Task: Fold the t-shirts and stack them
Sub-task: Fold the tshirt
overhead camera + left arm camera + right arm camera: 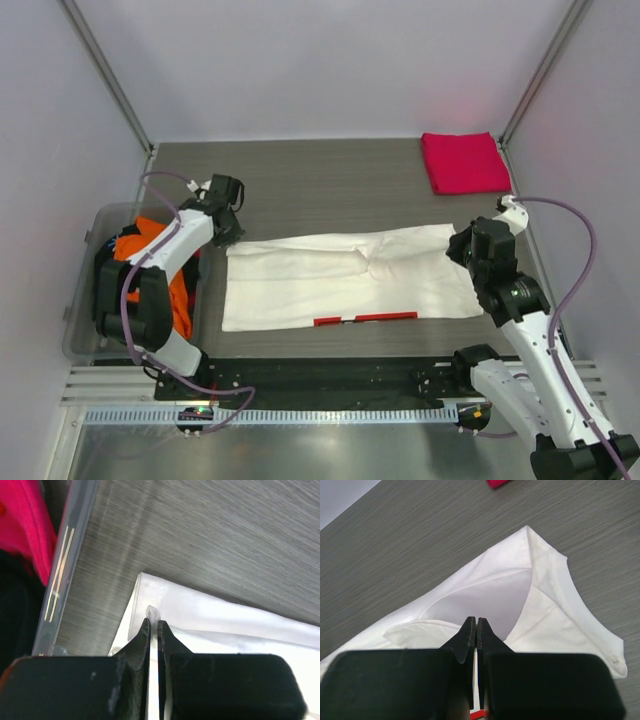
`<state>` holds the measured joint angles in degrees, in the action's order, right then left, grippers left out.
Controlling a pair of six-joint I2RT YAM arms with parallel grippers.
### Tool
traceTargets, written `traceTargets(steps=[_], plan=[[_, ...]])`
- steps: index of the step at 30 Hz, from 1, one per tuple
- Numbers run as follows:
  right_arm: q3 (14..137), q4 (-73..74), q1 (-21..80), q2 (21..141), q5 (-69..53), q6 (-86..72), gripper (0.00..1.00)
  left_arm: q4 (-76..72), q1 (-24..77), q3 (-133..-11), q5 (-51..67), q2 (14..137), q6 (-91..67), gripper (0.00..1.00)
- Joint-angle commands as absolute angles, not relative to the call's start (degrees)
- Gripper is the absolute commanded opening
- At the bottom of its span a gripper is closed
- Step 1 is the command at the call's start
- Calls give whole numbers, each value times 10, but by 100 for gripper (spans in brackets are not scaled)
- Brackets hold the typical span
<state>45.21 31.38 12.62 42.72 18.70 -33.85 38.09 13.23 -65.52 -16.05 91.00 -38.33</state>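
Note:
The white t-shirt's far corner (233, 250) is in my left gripper, so my right gripper goes on pulling the upper layer toward the t-shirt's near edge (455, 316) until it is straight, and then lets go.
A white t-shirt (345, 275) lies folded lengthwise across the middle of the table, with a strip of its red panel (365, 319) showing at the near edge. My left gripper (228, 232) is shut on its far left corner; a nub of white cloth pokes out past the tips in the left wrist view (153, 622). My right gripper (462, 250) is shut at the shirt's right end, where the upper layer stands open like a pocket in the right wrist view (474, 620). A folded pink-red t-shirt (463, 162) lies at the far right corner.
A clear plastic bin (80, 310) stands at the left edge, holding an orange t-shirt (150, 240) and dark cloth (110, 285). Its wall (70, 555) runs close beside my left gripper. Grey walls enclose the table on three sides. A black rail (320, 375) runs along the near edge.

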Motion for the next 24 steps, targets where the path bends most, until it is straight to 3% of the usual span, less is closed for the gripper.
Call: traceTargets(steps=[1, 18, 22, 23, 24], plan=[[430, 343, 125, 388, 213, -385, 1, 347, 140, -626, -196, 873, -398, 0], [334, 443, 124, 183, 284, -551, 1, 332, 178, -527, -240, 799, -446, 1], [341, 474, 125, 160, 314, -593, 2, 338, 183, -499, -254, 766, -469, 13], [347, 481, 125, 156, 320, -599, 25, 344, 183, -493, -261, 744, -476, 22], [350, 488, 125, 152, 329, -607, 38, 345, 183, -480, -262, 731, -489, 31]])
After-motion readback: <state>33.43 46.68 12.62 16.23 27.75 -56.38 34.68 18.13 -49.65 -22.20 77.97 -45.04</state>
